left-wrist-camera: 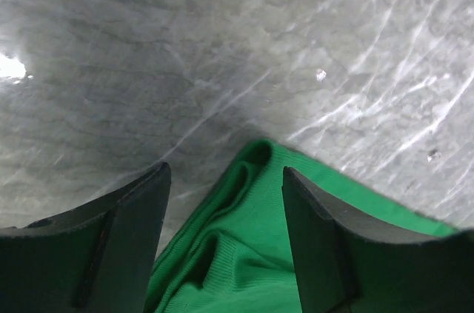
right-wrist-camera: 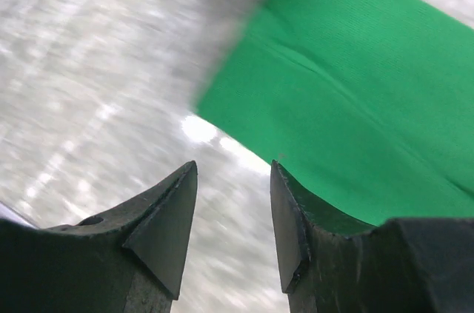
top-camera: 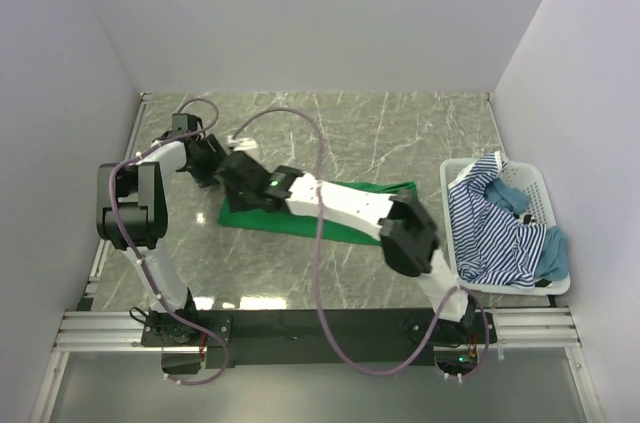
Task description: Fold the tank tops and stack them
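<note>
The tank top's end (top-camera: 235, 220) will gather into soft ripples when I fold it over the tank top's middle, because a loose fold (right-wrist-camera: 333, 83) runs along the green tank top.
The bright green tank top (top-camera: 255, 218) lies flat on the marble table, and my right arm crosses over its middle. In the left wrist view a bunched corner of the green top (left-wrist-camera: 237, 254) lies between the jaws of my left gripper (left-wrist-camera: 226, 180), which stand open and apart from it. My left gripper (top-camera: 203, 165) hangs over the cloth's far left corner. My right gripper (right-wrist-camera: 233, 169) is open over bare table beside the green top's edge (right-wrist-camera: 355, 98). In the top view the right gripper (top-camera: 235, 171) is next to the left one. The striped tank top (top-camera: 485, 233) and the teal one (top-camera: 555, 255) lie in the basket.
A white slatted basket (top-camera: 541, 186) stands at the table's right edge. White walls close in the left, far and right sides. A purple cable (top-camera: 320, 173) loops over the right arm. Marble table (top-camera: 400, 133) stretches behind the green top.
</note>
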